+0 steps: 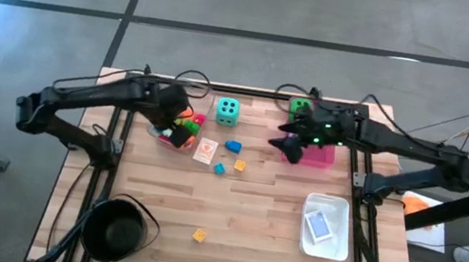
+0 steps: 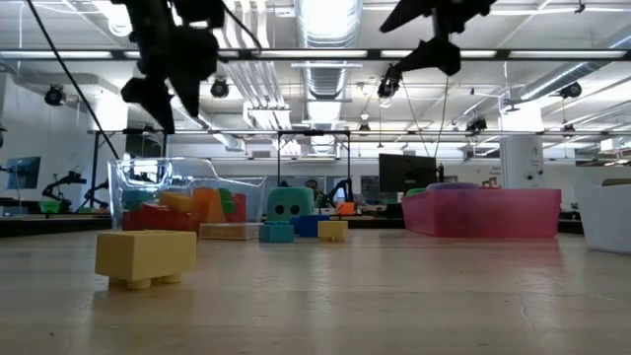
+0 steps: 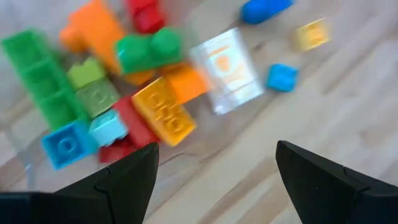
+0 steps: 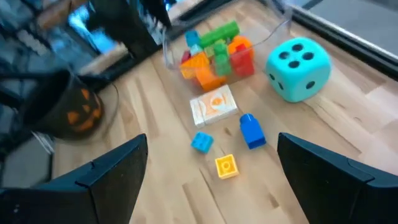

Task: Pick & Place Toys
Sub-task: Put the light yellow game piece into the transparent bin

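Note:
The yellow block point(image 1: 240, 165) point(image 4: 227, 167) by the blue blocks is free in front of the right gripper's open fingers, so the robot should keep reaching down until the fingers are on either side of it.
A clear tray point(image 1: 181, 129) at the far left holds several coloured blocks point(image 3: 106, 93). My left gripper point(image 3: 214, 180) hangs open above its near edge, touching nothing. A teal die point(image 4: 298, 67) rests on the table beside the tray. A picture card point(image 4: 213, 104), two blue blocks point(image 4: 250, 132) and a yellow block point(image 4: 226, 166) lie loose in the middle. A green die point(image 1: 298, 108) shows at the far edge, partly behind my right arm. My right gripper point(image 4: 211, 180) is open in the air by the pink tray point(image 1: 321, 156).
A round black pot point(image 1: 115, 229) stands at the near left corner. A white tray point(image 1: 335, 242) with a card in it sits at the near right. One yellow block point(image 1: 199, 234) lies alone near the front edge, with bare wood around it.

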You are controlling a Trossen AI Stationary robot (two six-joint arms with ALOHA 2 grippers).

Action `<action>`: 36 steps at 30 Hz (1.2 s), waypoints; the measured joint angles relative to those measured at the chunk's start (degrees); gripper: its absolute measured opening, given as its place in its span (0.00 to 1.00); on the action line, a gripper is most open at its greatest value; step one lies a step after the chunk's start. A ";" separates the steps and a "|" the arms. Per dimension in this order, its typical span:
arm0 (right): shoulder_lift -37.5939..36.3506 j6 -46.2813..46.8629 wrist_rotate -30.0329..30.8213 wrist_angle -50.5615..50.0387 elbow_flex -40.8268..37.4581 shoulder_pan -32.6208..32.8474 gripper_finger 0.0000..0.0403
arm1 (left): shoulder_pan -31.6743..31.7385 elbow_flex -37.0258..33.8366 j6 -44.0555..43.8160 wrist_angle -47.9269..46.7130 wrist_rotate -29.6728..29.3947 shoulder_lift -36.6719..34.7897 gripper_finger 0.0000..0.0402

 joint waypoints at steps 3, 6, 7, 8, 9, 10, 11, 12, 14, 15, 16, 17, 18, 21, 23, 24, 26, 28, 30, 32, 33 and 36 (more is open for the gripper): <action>4.89 -2.74 0.00 -0.09 1.80 0.95 0.86 | -3.32 0.00 -0.02 3.36 0.00 -3.22 0.81; 9.93 -1.95 -0.03 -0.05 3.15 1.52 0.86 | -7.26 0.00 -0.14 7.98 -0.14 -5.83 0.81; 11.74 -1.45 -0.04 -0.08 3.52 1.75 0.86 | -8.52 0.00 -0.22 9.57 -0.26 -6.70 0.81; 13.50 -1.13 -0.03 -0.23 3.87 2.04 0.86 | -9.66 0.00 -0.24 11.23 -0.46 -7.53 0.81; 15.32 -0.84 -0.01 -0.24 4.24 2.39 0.86 | -10.56 0.00 -0.24 12.82 -0.77 -8.35 0.81; 17.15 -0.76 0.00 -0.22 4.69 2.77 0.86 | -11.44 0.00 -0.24 14.07 -1.27 -9.09 0.81; 18.79 -0.72 0.00 -0.29 5.12 3.20 0.86 | -12.29 0.00 -0.26 15.31 -1.84 -9.69 0.81; 20.43 -0.72 0.00 -0.61 5.67 3.64 0.86 | -13.01 -0.01 -0.25 16.55 -2.40 -10.25 0.81; 23.50 -0.84 0.00 -1.07 7.07 4.25 0.86 | -14.51 -0.34 -0.06 18.55 -3.45 -11.02 0.81; 25.02 -1.20 0.02 -1.62 7.78 4.49 0.86 | -15.12 -0.90 0.39 19.71 -3.46 -11.46 0.81; 26.44 -1.50 0.06 -2.19 8.41 4.65 0.86 | -15.63 -1.60 1.01 20.50 -3.46 -11.83 0.81; 27.74 -1.76 0.30 -2.69 8.96 4.77 0.86 | -16.10 -2.38 1.30 21.12 -3.46 -12.35 0.81; 29.03 -1.88 0.73 -3.14 9.48 4.87 0.86 | -16.49 -3.32 1.31 21.95 -3.43 -12.73 0.81; 31.94 -3.38 3.49 -3.93 10.89 5.14 0.86 | -17.05 -6.98 1.29 24.85 -3.44 -14.72 0.81; 33.73 -4.77 5.32 -4.42 11.85 5.24 0.86 | -17.20 -9.94 0.96 28.42 -2.93 -16.36 0.81; 34.74 -5.24 5.59 -4.67 12.21 5.24 0.86 | -17.20 -11.49 0.39 30.24 -2.37 -17.24 0.81; 36.52 -5.96 5.67 -4.99 12.58 5.39 0.86 | -17.20 -14.19 -1.23 34.20 -1.45 -18.72 0.81; 38.11 -7.63 5.83 -4.94 13.03 5.78 0.86 | -17.22 -16.32 -2.87 37.21 -0.96 -19.73 0.81; 39.14 -8.85 5.85 -4.85 13.17 6.27 0.86 | -17.20 -17.62 -4.61 38.86 -0.90 -20.23 0.81; 40.09 -10.50 6.30 -4.43 13.06 6.88 0.86 | -17.22 -18.01 -5.60 38.87 -0.85 -20.25 0.81; 40.49 -11.56 7.02 -4.19 13.04 7.08 0.86 | -17.21 -18.01 -5.83 38.94 -0.71 -20.25 0.81; 41.91 -14.61 9.82 -3.97 12.95 7.62 0.86 | -17.22 -18.01 -6.05 39.81 0.20 -20.25 0.81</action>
